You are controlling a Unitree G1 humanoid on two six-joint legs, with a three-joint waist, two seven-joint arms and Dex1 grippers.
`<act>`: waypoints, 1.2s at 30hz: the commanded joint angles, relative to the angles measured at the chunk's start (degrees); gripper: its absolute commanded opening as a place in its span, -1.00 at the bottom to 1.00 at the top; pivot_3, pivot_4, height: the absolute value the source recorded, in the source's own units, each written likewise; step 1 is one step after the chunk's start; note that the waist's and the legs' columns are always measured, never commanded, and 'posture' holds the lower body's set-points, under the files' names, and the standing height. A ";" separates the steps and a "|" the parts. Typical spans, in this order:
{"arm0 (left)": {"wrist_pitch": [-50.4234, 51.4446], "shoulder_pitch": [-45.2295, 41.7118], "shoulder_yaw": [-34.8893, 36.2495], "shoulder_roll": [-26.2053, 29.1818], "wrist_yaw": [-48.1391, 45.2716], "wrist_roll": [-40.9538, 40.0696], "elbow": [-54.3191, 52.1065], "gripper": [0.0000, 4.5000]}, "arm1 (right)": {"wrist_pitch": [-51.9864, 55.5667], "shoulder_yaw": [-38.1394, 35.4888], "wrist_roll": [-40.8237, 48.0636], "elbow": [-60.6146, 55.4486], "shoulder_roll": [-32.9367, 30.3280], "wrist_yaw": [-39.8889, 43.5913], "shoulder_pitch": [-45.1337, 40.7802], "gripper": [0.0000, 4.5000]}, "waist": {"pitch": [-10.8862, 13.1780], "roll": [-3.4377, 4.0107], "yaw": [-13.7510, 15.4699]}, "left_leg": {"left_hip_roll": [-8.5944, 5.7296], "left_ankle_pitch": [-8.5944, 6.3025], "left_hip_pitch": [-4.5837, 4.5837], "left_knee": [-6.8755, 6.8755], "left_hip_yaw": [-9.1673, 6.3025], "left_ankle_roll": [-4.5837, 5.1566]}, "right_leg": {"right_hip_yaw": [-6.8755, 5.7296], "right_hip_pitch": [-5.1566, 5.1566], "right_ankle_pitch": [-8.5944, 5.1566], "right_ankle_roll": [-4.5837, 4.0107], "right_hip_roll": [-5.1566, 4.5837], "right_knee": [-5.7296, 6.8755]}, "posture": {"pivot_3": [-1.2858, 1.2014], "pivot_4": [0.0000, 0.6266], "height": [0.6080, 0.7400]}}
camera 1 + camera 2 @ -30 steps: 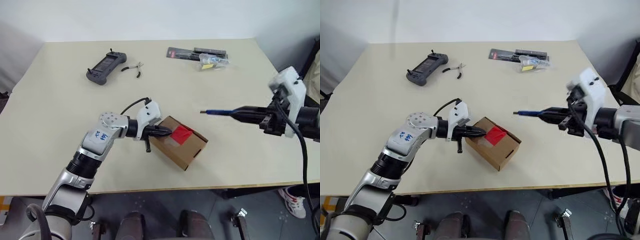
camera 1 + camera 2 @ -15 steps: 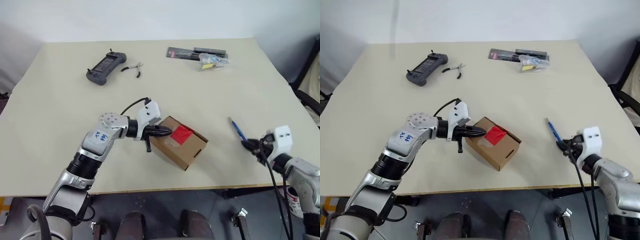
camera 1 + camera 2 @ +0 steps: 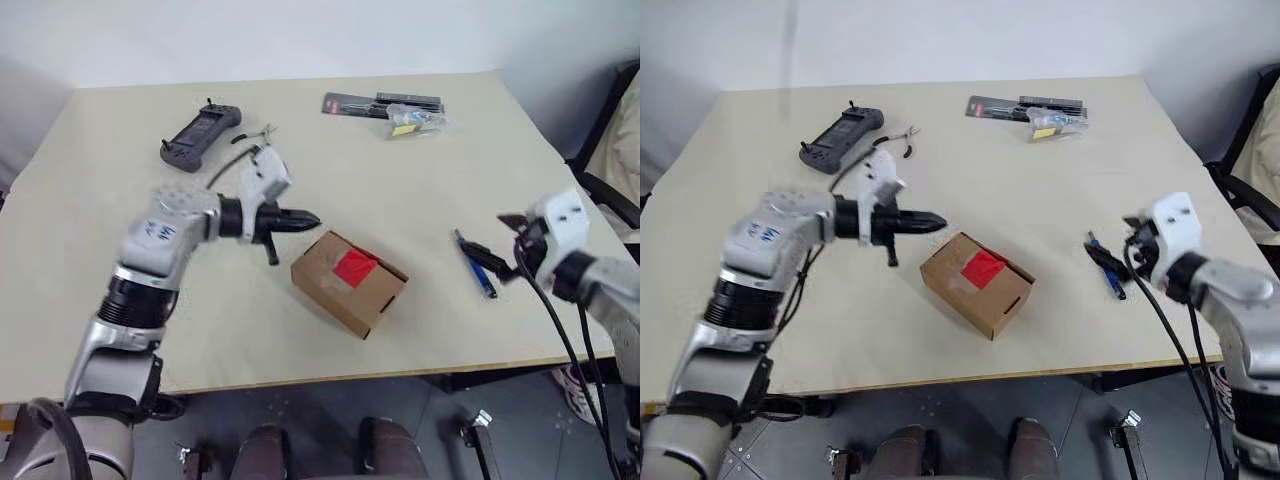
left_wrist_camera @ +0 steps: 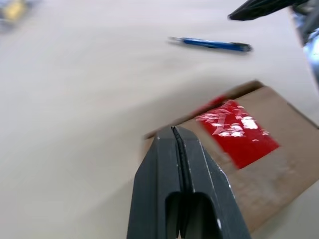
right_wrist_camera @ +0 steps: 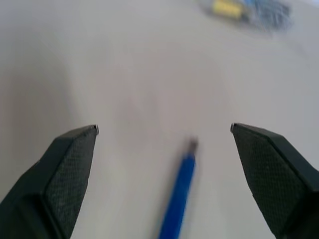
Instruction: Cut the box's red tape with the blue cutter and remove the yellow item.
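The flap (image 3: 373, 292) of the brown box will swing outward when I pull, still hinged to the box, because the red tape (image 3: 355, 267) marks its loose edge.
The brown box (image 3: 345, 290) sits on the table with its flaps closed and the red tape (image 3: 356, 267) across its top. My left gripper (image 3: 312, 217) is shut on nothing and hovers just above and to the left of the box, apart from it; the left wrist view shows its tip (image 4: 173, 130) over the box's near edge. The blue cutter (image 3: 478, 266) lies flat on the table to the right of the box. My right gripper (image 5: 163, 129) stands open just over the cutter (image 5: 177, 204) without touching it. The yellow item is hidden.
At the back of the table lie a black controller (image 3: 198, 137), small pliers (image 3: 262, 134), a flat black package (image 3: 380, 102) and a clear packet with a yellow label (image 3: 410, 125). A dark chair (image 3: 612, 140) stands off the table's right edge.
My right gripper lowered the blue cutter to the table, opened and let it go. My left gripper lifted off the box, up and to the left. The camera view shifted slightly.
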 commanded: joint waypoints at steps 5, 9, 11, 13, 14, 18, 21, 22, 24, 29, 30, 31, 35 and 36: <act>8.91 8.20 -1.30 10.63 -6.80 -3.20 -9.13 -1.00 | 0.28 15.13 -7.16 9.26 -0.68 6.64 -10.79 0.07 | 0.04 -0.05 0.14 | -0.02 -0.03 -0.18 -0.02 0.00 -0.01 | -0.03 -0.10 0.01 0.03 0.00 -0.19 | 0.03 -0.52 1.00; 18.39 14.79 -3.93 13.37 -7.21 -7.85 -20.39 -1.00 | -4.34 23.14 -11.22 16.41 1.39 13.45 -17.89 -0.51 | 0.09 -0.05 -0.27 | 0.00 -0.04 -0.44 -0.04 0.05 -0.01 | 0.02 -0.43 0.03 0.05 0.01 -0.21 | 0.03 -0.52 1.00; 22.58 16.21 -4.94 12.11 -5.88 -10.17 -23.76 -1.00 | -6.07 26.00 -12.80 19.55 3.18 16.28 -20.80 -0.86 | 0.16 -0.15 0.31 | 0.05 -0.03 -0.86 0.22 -0.02 -0.02 | 0.02 -0.90 0.03 0.05 0.03 0.15 | 0.03 -0.52 1.00; 23.40 17.41 -5.96 10.25 -4.13 -10.82 -25.26 -1.00 | -7.62 28.49 -14.48 22.39 5.18 18.48 -23.27 -0.99 | 0.16 -0.16 0.39 | 0.05 -0.02 -0.86 0.29 -0.03 -0.04 | 0.01 -0.88 0.03 0.05 0.04 0.19 | 0.03 -0.52 1.00; 22.81 17.67 -6.34 9.03 -2.87 -10.42 -25.06 -1.00 | -8.04 29.16 -14.91 23.13 5.89 19.44 -24.00 -0.99 | 0.16 -0.16 0.43 | 0.05 -0.02 -0.88 0.32 -0.03 -0.04 | 0.02 -0.87 0.03 0.05 0.04 0.18 | 0.03 -0.52 1.00; 15.36 17.98 -7.78 3.43 3.83 -5.23 -20.39 -1.00 | -6.54 30.72 -13.83 21.12 7.51 24.69 -25.21 -0.99 | 0.16 -0.16 0.57 | 0.05 -0.02 -0.86 0.36 -0.03 -0.04 | 0.02 -0.85 0.03 0.05 0.04 0.20 | 0.03 -0.52 1.00; 11.91 17.60 -7.19 0.21 7.72 -3.00 -16.49 -1.00 | -4.27 30.47 -12.29 17.87 8.62 27.12 -25.25 -0.99 | 0.15 -0.16 0.50 | 0.05 -0.02 -0.86 0.35 -0.02 -0.04 | 0.00 -0.85 0.03 0.04 0.04 0.20 | 0.03 -0.52 1.00; 11.35 17.59 -7.12 -0.14 7.99 -2.79 -16.10 -1.00 | -3.91 30.21 -12.32 17.54 8.80 27.35 -25.18 -0.99 | 0.15 -0.16 0.27 | 0.06 -0.02 -0.85 0.35 -0.02 -0.04 | -0.01 -0.85 0.03 0.04 0.05 0.21 | 0.03 -0.52 1.00; 10.43 17.15 -6.25 -0.42 8.42 -2.61 -15.02 -1.00 | -1.30 29.91 -11.08 14.39 10.08 27.52 -24.78 -0.99 | 0.15 -0.15 0.07 | 0.06 -0.02 -0.84 0.33 -0.02 -0.04 | 0.00 -0.87 0.03 0.04 0.06 0.23 | 0.03 -0.52 1.00; 7.36 16.37 -5.91 2.61 6.05 -1.73 -12.41 -1.00 | 2.92 30.48 -10.30 9.80 15.02 24.87 -23.85 -0.99 | 0.15 -0.15 -0.07 | 0.12 -0.01 -0.80 0.30 -0.01 -0.07 | 0.00 -0.89 0.03 0.03 0.10 0.30 | 0.03 -0.52 1.00; 6.87 16.08 -5.90 2.99 5.82 -1.51 -11.71 -1.00 | 3.51 30.63 -10.39 9.23 15.72 24.43 -23.69 -0.99 | 0.15 -0.15 -0.02 | 0.13 -0.01 -0.79 0.30 -0.02 -0.08 | 0.00 -0.89 0.03 0.03 0.11 0.31 | 0.03 -0.52 1.00; 6.43 15.74 -5.85 3.24 5.60 -1.27 -10.98 -1.00 | 3.75 30.94 -10.60 8.76 16.34 24.02 -23.53 -0.99 | 0.15 -0.15 0.00 | 0.12 -0.01 -0.79 0.32 -0.01 -0.09 | 0.01 -0.88 0.03 0.03 0.10 0.31 | 0.03 -0.52 1.00; 3.64 14.12 -5.50 3.04 5.84 0.50 -7.45 -1.00 | 4.57 31.18 -11.10 9.30 20.00 21.37 -24.07 -0.99 | 0.15 -0.16 0.08 | 0.12 -0.01 -0.78 0.36 0.00 -0.09 | 0.02 -0.86 0.03 0.03 0.10 0.31 | 0.03 -0.52 1.00; 3.00 13.71 -5.64 2.77 5.87 0.98 -6.62 -1.00 | 4.35 31.33 -11.48 9.73 20.55 20.87 -24.13 -0.99 | 0.15 -0.16 0.05 | 0.12 0.00 -0.78 0.36 0.00 -0.10 | 0.01 -0.86 0.03 0.03 0.11 0.33 | 0.03 -0.52 1.00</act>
